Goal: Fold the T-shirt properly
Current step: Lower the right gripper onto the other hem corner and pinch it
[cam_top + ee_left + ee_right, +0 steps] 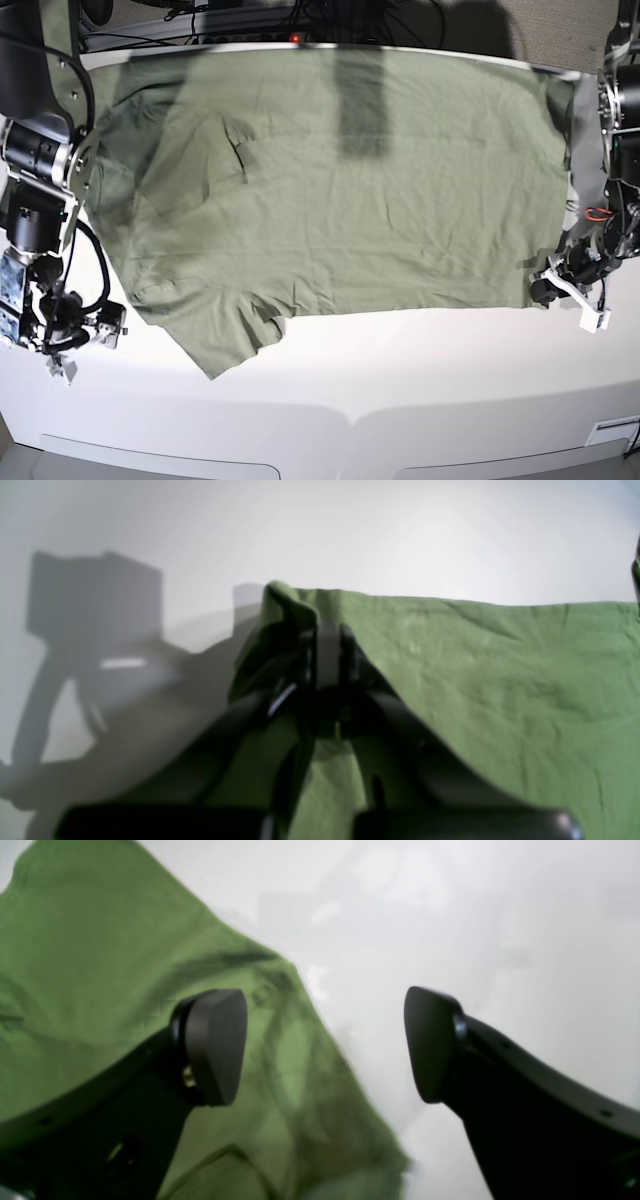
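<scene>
The open fingers of the robot's right gripper are on both sides of the T-shirt's edge point(328, 1047), so the gripper should keep going down toward the T-shirt's far corner until the fingers can pinch that edge.
The sage-green T-shirt point(340, 190) lies spread flat and wrinkled over the white table point(400, 380), one sleeve folded in at the left. My left gripper point(320, 647) is shut on the T-shirt's point(490, 680) corner, which rises in a small peak over the fingers; in the base view that gripper point(545, 288) sits at the cloth's near right corner. My right gripper point(325, 1045) stands open at the T-shirt's point(100, 955) edge, one finger point(215, 1045) above the cloth, the other above bare table. It shows at the near left in the base view point(85, 335).
The table's front edge point(350, 415) curves across the near side. Cables and dark equipment point(300, 25) run along the far edge behind the shirt. Both arm bodies point(35, 170) stand at the table's sides.
</scene>
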Tool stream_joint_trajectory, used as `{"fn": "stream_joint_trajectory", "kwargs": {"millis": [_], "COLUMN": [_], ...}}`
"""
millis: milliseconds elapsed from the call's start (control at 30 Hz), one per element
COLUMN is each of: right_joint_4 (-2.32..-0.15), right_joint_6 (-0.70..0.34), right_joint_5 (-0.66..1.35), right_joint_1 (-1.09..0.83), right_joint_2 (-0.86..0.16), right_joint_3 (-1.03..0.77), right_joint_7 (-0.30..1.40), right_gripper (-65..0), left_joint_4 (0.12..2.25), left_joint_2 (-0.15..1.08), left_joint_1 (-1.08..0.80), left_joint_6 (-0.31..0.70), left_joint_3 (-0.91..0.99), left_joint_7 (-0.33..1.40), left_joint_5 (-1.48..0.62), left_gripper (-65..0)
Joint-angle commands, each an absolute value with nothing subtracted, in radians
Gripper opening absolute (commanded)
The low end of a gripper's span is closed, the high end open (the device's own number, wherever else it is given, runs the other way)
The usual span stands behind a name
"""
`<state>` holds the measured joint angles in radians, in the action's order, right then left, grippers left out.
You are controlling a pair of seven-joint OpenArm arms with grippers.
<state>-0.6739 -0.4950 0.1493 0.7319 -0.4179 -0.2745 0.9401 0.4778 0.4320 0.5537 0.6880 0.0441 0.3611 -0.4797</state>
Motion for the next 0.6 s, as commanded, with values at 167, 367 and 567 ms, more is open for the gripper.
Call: {"fn": "stream_joint_trajectory", "kwargs": {"millis": [167,367,567], "right_joint_4": [-0.639,-0.632,-0.632], "right_joint_6": [-0.543,-0.577,-0.623], "right_joint_5": [0.172,0.172,0.258], "right_joint_1": [0.725,0.657,0.599], "right_joint_2": [-0.427,-0.426,-0.426], "right_joint_3": [-0.275,-0.274,-0.275], "right_joint_7": [0.875,0.808,0.792], "right_gripper": [-17.5,-17.6,-17.6], "left_joint_4": [0.491,0.491,0.491], "left_joint_2": [0.447,0.446,0.446], "left_joint_1": [0.582,0.582,0.582], "left_joint_6": [0.698,0.698,0.698], "left_joint_3": [0.046,0.046,0.046], "left_joint_7": [0.335,0.335,0.334], "left_joint_5": [-0.498,-0.498,-0.498], "left_gripper": [-65.0,-65.0,-65.0]}}
